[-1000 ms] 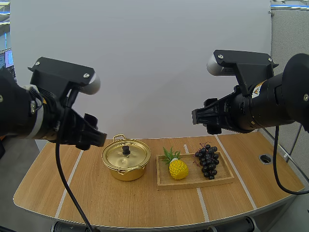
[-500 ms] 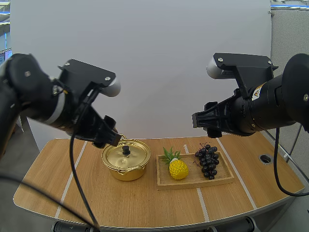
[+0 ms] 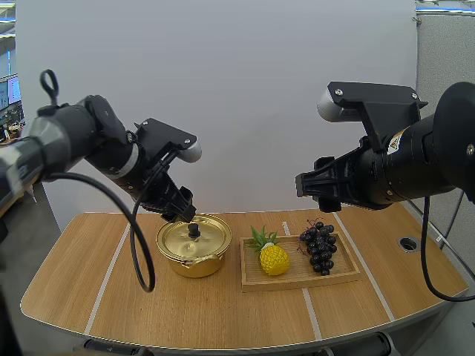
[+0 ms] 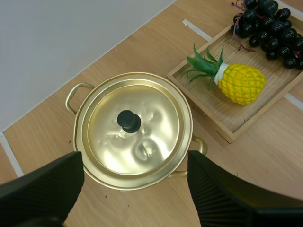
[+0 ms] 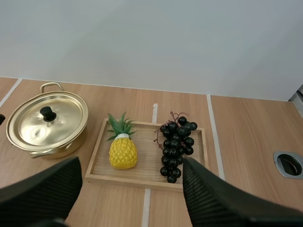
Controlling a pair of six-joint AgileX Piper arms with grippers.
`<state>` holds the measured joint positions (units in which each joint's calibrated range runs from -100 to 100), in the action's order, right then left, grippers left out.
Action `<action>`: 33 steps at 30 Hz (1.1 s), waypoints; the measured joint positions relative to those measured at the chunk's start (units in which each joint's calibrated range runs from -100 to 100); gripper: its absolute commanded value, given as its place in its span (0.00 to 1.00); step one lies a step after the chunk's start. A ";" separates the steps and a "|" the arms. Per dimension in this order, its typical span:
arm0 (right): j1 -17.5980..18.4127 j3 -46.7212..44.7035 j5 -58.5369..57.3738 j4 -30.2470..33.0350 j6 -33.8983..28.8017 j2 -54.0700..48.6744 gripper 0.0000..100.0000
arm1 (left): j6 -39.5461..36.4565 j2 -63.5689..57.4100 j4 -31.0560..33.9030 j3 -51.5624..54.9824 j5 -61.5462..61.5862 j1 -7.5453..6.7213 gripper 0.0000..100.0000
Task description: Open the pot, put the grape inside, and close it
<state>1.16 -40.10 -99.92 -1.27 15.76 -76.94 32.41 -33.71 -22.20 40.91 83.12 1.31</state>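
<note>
The lid's edge (image 3: 225,245) sits clear of both handles, so I expect the lid to come off whole and leave the pot standing when I lift the black knob.
A gold pot (image 3: 194,247) (image 4: 135,130) (image 5: 46,124) stands on the table with its lid on; the lid has a black knob (image 4: 129,121). My left gripper (image 3: 182,211) (image 4: 135,189) hovers just above the pot, open, its fingers (image 4: 45,184) wide apart. A bunch of dark grapes (image 3: 319,245) (image 5: 177,144) (image 4: 270,26) lies at the right end of a wooden tray (image 3: 297,278) (image 5: 97,163). My right gripper (image 3: 315,187) (image 5: 130,198) hangs high above the tray, open and empty.
A yellow pineapple (image 3: 272,256) (image 5: 122,149) (image 4: 234,80) lies at the tray's left end, beside the pot. A round grommet hole (image 3: 407,243) (image 5: 289,164) sits at the table's right. White lines cross the wooden tabletop.
My left arm has swung forward and to the right, bringing its gripper down over the pot lid. The right arm has stayed nearly still.
</note>
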 measured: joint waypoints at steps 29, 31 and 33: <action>0.00 0.00 -0.08 0.80 0.00 0.00 1.00 | 10.43 24.03 -9.00 -2.09 -17.74 -2.52 1.00; 0.00 0.00 -0.08 0.80 0.00 0.00 1.00 | 10.52 24.61 -9.00 -2.22 -19.15 -2.58 1.00; 0.00 0.00 -0.08 0.80 0.00 0.00 1.00 | 10.53 25.37 -9.00 -2.48 -20.17 -2.58 1.00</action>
<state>1.16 -40.10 -100.00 -0.47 15.76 -76.94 42.94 -8.33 -31.20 38.44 62.95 -1.27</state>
